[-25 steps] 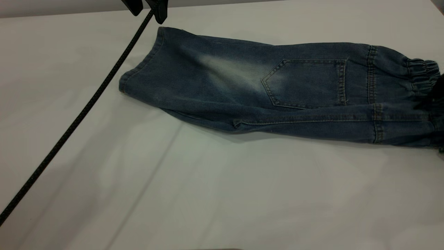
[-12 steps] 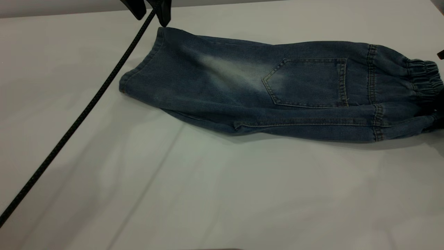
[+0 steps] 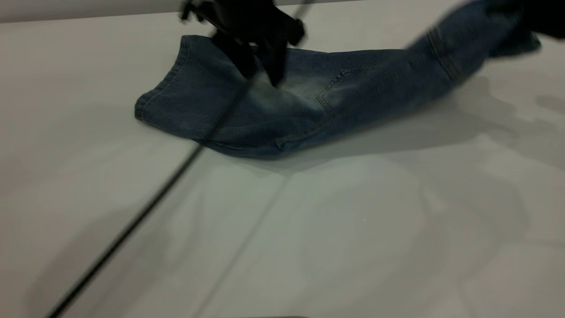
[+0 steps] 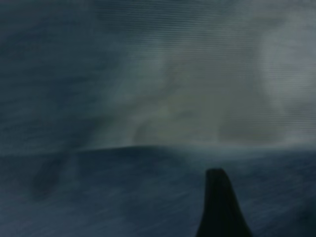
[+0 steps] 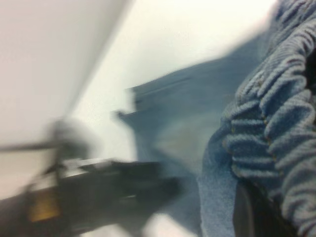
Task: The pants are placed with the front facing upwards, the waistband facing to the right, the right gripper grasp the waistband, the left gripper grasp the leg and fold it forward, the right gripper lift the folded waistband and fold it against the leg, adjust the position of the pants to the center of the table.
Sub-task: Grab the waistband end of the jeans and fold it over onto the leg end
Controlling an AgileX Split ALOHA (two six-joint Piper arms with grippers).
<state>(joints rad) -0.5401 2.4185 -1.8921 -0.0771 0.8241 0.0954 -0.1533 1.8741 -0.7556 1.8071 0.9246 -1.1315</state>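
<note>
My left gripper hovers over the leg's faded patch (image 3: pixel 273 96), where the waistband half must fold, so next my left gripper backs off to the cuff (image 3: pixel 169 77) and steadies it.
The blue denim pants (image 3: pixel 207 106) lie across the far part of the white table (image 3: pixel 335 247), hemmed cuff to the left. Their right end rises off the table, and the pocket (image 3: pixel 331 90) sits where the cloth starts to climb. My right gripper (image 3: pixel 540 17), at the top right edge, is shut on the ruched waistband (image 5: pixel 276 113), which fills the right wrist view beside a dark finger (image 5: pixel 249 215). My left gripper (image 3: pixel 261 77) hangs open over the leg's faded patch, tips down at the cloth. One finger (image 4: pixel 219 210) shows over denim in the left wrist view.
A black cable (image 3: pixel 145 207) slants from the left gripper down to the front left of the table. The lifted cloth throws a broad shadow (image 3: pixel 441 128) on the table to the right. The left arm (image 5: pixel 94 197) shows dark in the right wrist view.
The right gripper has taken the waistband and raised it up and leftward. The left gripper has come from beyond the cuff to above the leg. The cuff end slid slightly left.
</note>
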